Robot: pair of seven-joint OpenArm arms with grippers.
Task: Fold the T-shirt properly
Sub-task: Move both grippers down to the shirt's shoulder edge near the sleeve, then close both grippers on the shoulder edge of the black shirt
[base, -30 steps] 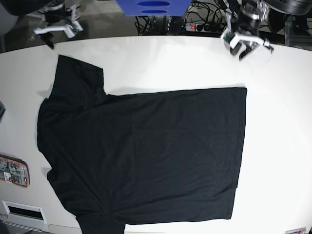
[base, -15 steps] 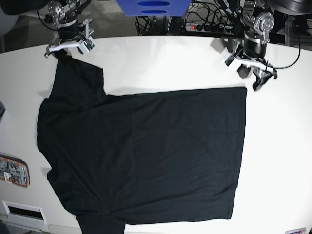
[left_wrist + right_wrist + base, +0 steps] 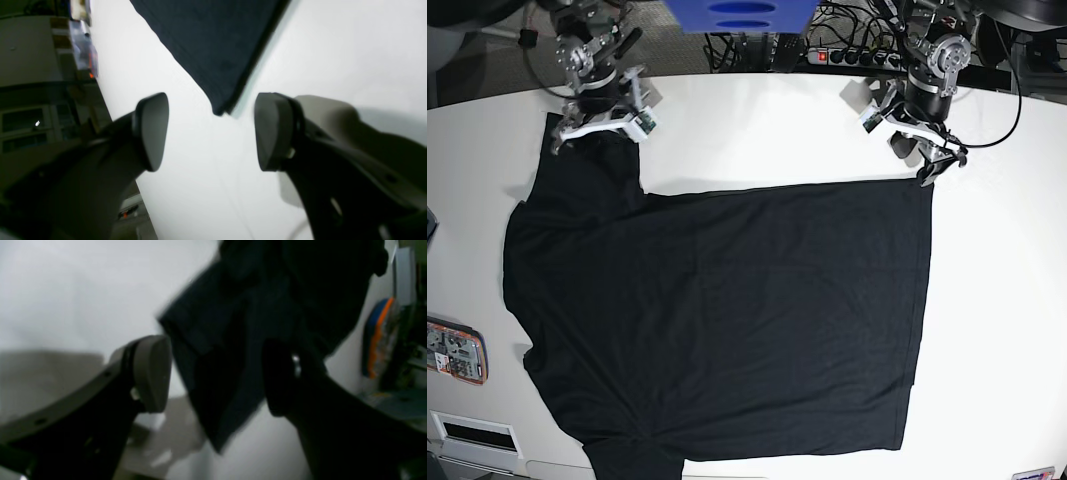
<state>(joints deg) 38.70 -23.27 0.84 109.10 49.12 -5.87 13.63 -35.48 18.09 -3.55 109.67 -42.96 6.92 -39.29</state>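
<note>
My left gripper's open fingers have the T-shirt's near hem corner [image 3: 926, 186] ahead of them. My left gripper should move in and grab that corner [image 3: 915, 193] before both grippers fold the T-shirt.
The black T-shirt [image 3: 727, 320] lies spread flat on the white table [image 3: 987, 330], collar end to the left and hem to the right. My left gripper [image 3: 917, 160] hovers open at the near hem corner. In the left wrist view that T-shirt corner [image 3: 213, 43] ends just ahead of the left gripper [image 3: 211, 131], and nothing sits between the pads. My right gripper [image 3: 599, 135] stands open over the near sleeve. In the right wrist view the T-shirt sleeve [image 3: 233, 323] lies between the spread fingers of the right gripper [image 3: 213, 376], blurred.
An orange-and-grey device [image 3: 455, 350] rests at the table's left edge, with a white box [image 3: 472, 435] below it. A power strip and cables [image 3: 837, 55] run behind the far edge. A blue object [image 3: 737, 15] stands at the top centre.
Both arms have come down from the table's back edge onto the shirt: the left gripper to the hem corner, the right gripper to the near sleeve. The shirt has not moved.
</note>
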